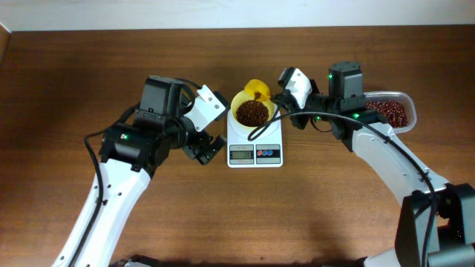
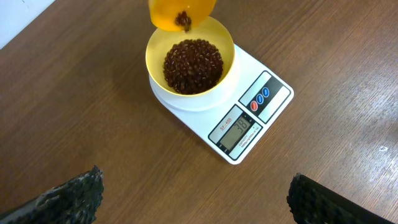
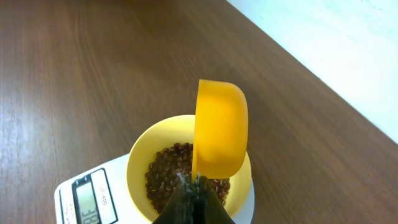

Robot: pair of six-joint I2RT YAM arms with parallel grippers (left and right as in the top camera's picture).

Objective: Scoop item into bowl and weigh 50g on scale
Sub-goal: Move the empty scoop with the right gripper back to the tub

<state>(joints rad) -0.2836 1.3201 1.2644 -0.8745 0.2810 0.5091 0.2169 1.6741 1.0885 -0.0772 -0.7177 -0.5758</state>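
Note:
I should scoop more beans from the clear container [image 1: 390, 112] into the bowl with my right gripper, because the scoop's nearly empty and the scale's display [image 2: 236, 133] reads under 50g.
The pale yellow bowl [image 1: 241, 104] sits on the white scale [image 1: 254, 146] and holds dark red-brown beans [image 1: 252, 112]. My right gripper [image 1: 280, 96] is shut on the handle of the yellow scoop [image 1: 257, 89], which is tipped on its side over the bowl's far rim. In the right wrist view the scoop [image 3: 221, 129] stands on edge above the bowl [image 3: 140, 162], gripper [image 3: 194, 186] below it. In the left wrist view a few beans sit in the scoop [image 2: 181, 14] over the bowl [image 2: 189, 59]; the scale [image 2: 239, 127] display reads about 38. My left gripper [image 2: 196, 196] is open and empty, near the scale's left.
A clear rectangular container [image 1: 389, 111] of beans stands at the right, behind my right arm. The table's far edge meets a white wall.

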